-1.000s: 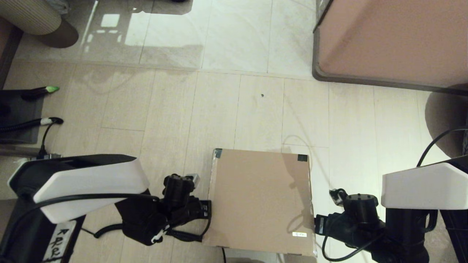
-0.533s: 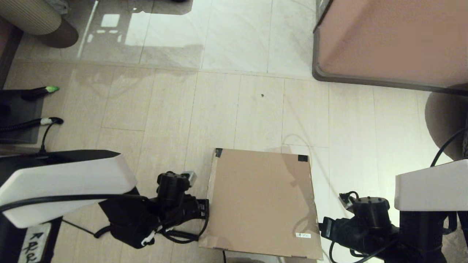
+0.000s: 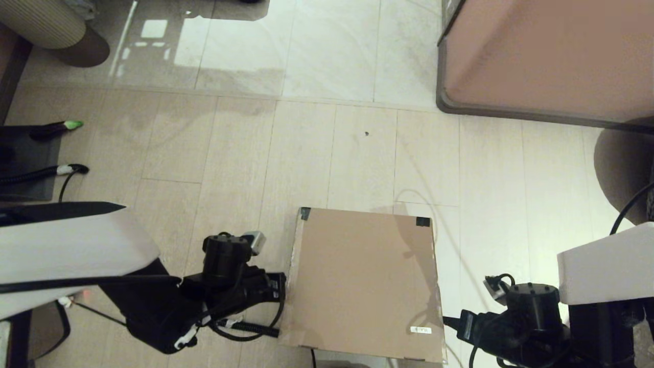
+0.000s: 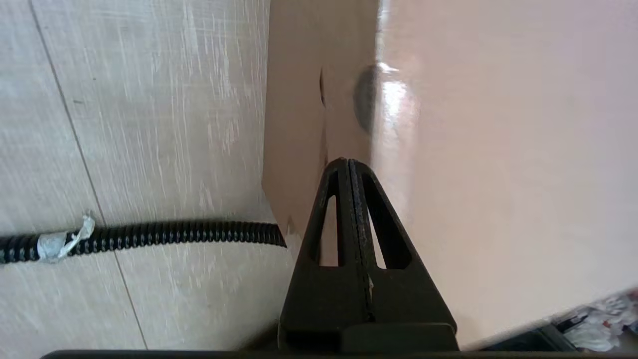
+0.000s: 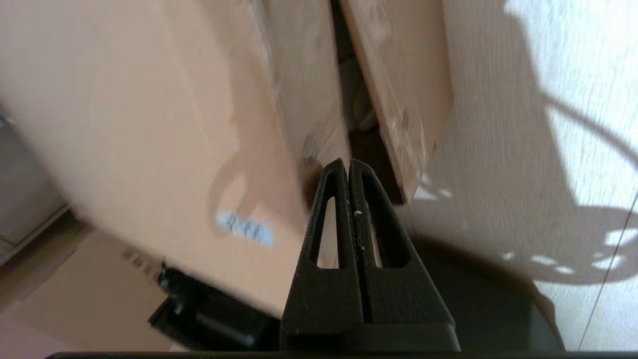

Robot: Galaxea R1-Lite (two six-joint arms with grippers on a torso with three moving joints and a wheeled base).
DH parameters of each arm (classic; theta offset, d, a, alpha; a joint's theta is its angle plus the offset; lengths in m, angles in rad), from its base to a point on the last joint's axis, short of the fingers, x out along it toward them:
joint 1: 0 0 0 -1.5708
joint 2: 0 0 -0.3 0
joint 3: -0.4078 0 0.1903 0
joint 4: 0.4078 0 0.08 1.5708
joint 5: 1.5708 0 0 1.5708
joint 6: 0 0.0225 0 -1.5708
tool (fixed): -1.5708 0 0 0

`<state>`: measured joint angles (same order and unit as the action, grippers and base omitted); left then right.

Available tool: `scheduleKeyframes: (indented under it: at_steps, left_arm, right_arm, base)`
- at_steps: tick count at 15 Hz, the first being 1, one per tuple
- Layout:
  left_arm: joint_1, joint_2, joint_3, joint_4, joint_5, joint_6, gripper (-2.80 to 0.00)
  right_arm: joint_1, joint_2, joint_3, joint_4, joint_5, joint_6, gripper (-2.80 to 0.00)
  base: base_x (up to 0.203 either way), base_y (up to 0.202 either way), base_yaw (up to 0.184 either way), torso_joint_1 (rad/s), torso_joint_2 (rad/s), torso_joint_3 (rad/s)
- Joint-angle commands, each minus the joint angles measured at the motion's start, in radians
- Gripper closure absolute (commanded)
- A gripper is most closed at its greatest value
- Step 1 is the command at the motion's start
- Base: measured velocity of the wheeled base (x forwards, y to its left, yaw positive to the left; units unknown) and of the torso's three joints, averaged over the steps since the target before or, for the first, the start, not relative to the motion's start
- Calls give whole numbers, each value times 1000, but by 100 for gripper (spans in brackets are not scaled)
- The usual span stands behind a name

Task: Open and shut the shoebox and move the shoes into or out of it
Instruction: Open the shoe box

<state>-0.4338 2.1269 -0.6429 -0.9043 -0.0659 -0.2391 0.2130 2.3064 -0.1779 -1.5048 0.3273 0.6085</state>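
Only the end of the robot's right gripper touches the lid over the narrow slit [image 5: 363,104], so next the right gripper goes down, presses closer into the lid's side [image 3: 442,331] and then lifts.
The brown cardboard shoebox [image 3: 363,281] sits on the floor between my arms, its flip lid slightly raised. Dark tape patches [image 3: 305,213] mark the lid's far corners and a small white label [image 3: 420,330] sits near its right front corner. My left gripper [image 3: 282,294] is shut and empty, its tip at the box's left side [image 4: 319,124]. My right gripper [image 3: 447,322] is also shut and empty, just its tip touching the lid's right side. In the right wrist view a dark slit [image 5: 349,99] shows between the lid flap and the box wall. The shoes are hidden.
A large pinkish-brown cabinet [image 3: 546,56] fills the far right. A black corrugated cable [image 4: 149,234] lies on the floor beside the left gripper. Dark equipment with cables [image 3: 25,163] stands at the left edge, and a beige ribbed object [image 3: 46,23] at the far left corner.
Both arms have risen a little and moved slightly outward: the left gripper left, the right gripper right. The lid has shifted only slightly.
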Motion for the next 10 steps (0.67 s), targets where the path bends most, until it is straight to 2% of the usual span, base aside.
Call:
scheduleKeyframes:
  at_steps: [1, 5, 7, 8, 10]
  left_arm:
    - [0, -24, 9, -7, 0, -3, 0]
    - [2, -23, 9, -7, 3, -4, 0]
    - [3, 34, 2, -12, 18, -27, 0]
    - [2, 65, -15, -15, 25, -38, 0]
    - [3, 113, -67, -17, 35, -44, 0]
  right_arm:
    - [0, 1, 44, -25, 20, 5, 0]
    - [2, 4, 75, -25, 26, 4, 0]
    - [2, 26, 65, -25, 16, -6, 0]
    - [2, 40, 54, -25, -13, -19, 0]
    - [1, 62, 16, -25, -168, -65, 0]
  base:
    - [0, 0, 0, 0, 0, 0]
    - [0, 0, 0, 0, 0, 0]
    - [0, 0, 0, 0, 0, 0]
    - [0, 0, 0, 0, 0, 0]
    - [0, 0, 0, 0, 0, 0]
